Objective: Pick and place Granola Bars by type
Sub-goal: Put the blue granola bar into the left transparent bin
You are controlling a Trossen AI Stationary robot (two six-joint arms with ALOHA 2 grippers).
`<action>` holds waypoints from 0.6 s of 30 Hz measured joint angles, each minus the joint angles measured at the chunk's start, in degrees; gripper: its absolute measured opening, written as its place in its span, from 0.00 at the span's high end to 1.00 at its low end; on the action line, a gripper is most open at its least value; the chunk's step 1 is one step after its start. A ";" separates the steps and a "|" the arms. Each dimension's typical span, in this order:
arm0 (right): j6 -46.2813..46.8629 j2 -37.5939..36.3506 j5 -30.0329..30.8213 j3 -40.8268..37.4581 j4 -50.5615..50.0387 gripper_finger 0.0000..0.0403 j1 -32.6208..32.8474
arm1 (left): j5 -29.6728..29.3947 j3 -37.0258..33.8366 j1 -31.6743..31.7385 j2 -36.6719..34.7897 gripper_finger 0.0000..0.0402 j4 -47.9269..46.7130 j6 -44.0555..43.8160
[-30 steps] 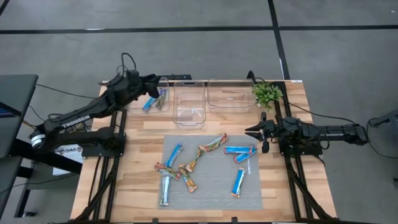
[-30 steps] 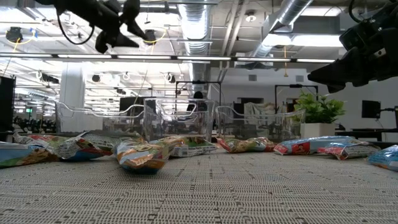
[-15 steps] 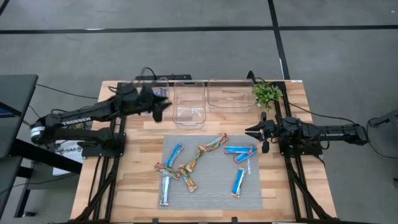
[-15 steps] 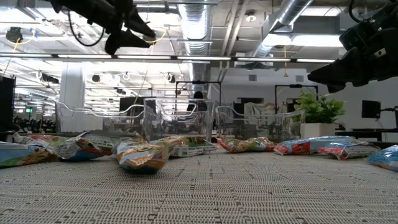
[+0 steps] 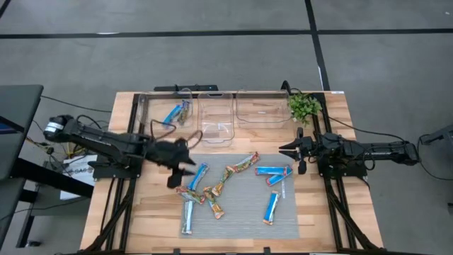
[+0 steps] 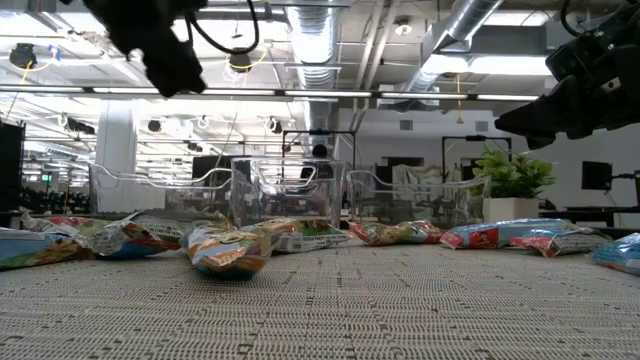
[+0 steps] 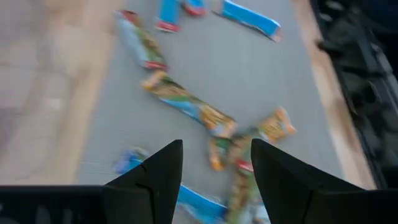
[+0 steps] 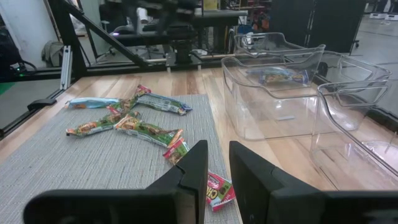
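Observation:
I can see the blue-and-white bar [image 5: 202, 171] beside my left gripper lying across its open fingers, so next I turn my left gripper to straddle the bar's long sides [image 5: 199, 177] before it goes down.
Several granola bars lie scattered on a grey mat [image 5: 241, 202]: blue-and-white ones [image 5: 197, 176] [image 5: 271, 207], two blue with red ends [image 5: 272, 171], and multicoloured ones [image 5: 241, 165] [image 7: 186, 102]. Two more bars, one blue [image 5: 172, 113] and one multicoloured [image 5: 185, 110], lie in the left clear bin. My left gripper [image 5: 180, 168] [image 7: 214, 180] hovers open over the mat's left part, above the bars, holding nothing. My right gripper [image 5: 287, 150] [image 8: 217, 180] waits nearly closed at the mat's right edge, off the table surface.
Three clear bins stand in a row along the far side: left [image 5: 152, 113], middle [image 5: 214, 122], right [image 5: 262, 108]. A small green plant [image 5: 304, 106] sits at the far right corner. Bare wood [image 5: 152, 205] lies left of the mat.
My left gripper has swung from above the left bin toward the table's near edge, ending over the mat's left part, tipped to look down on the bars. The bars on the mat have not moved.

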 joint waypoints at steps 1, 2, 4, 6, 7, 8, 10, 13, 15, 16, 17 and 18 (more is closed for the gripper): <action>-0.02 0.00 0.00 0.00 0.00 0.85 0.00 | 0.00 0.00 -1.73 0.41 0.54 0.03 -0.37; -0.02 0.00 -0.02 -0.02 0.00 0.85 0.00 | 0.00 0.00 -3.30 0.68 0.54 0.00 -0.78; -0.01 0.00 -0.01 -0.01 0.00 0.85 0.00 | 0.00 0.00 -6.15 0.92 0.54 0.06 -1.46; -0.02 -0.02 -0.02 -0.02 -0.02 0.85 0.00 | 0.04 0.00 -8.14 1.12 0.54 0.03 -1.76; -0.02 0.00 -0.02 -0.02 0.00 0.85 0.00 | 0.00 0.00 -8.82 1.12 0.54 -0.10 -2.03; 0.00 0.00 -0.02 0.00 -0.02 0.85 0.00 | 0.00 0.00 -9.31 1.09 0.54 0.04 -2.59; 0.00 -0.01 -0.02 -0.01 0.00 0.85 0.00 | -0.01 0.00 -9.66 1.09 0.54 0.05 -4.22; -0.02 -0.02 -0.02 -0.01 -0.01 0.85 0.00 | -0.05 0.00 -9.65 1.09 0.54 0.05 -7.50; 0.00 0.00 -0.02 -0.02 -0.01 0.85 0.00 | -0.46 0.00 -9.65 1.09 0.54 -0.17 -10.17; -0.02 0.00 -0.02 0.00 0.00 0.85 0.00 | -1.20 0.00 -9.64 1.09 0.54 -0.52 -11.93; -0.02 0.00 -0.02 -0.02 0.00 0.85 0.00 | -2.43 0.00 -9.61 1.19 0.54 -1.22 -14.36; 0.00 -0.01 -0.02 -0.02 -0.01 0.85 0.00 | -3.77 0.00 -9.44 1.44 0.54 -2.11 -17.22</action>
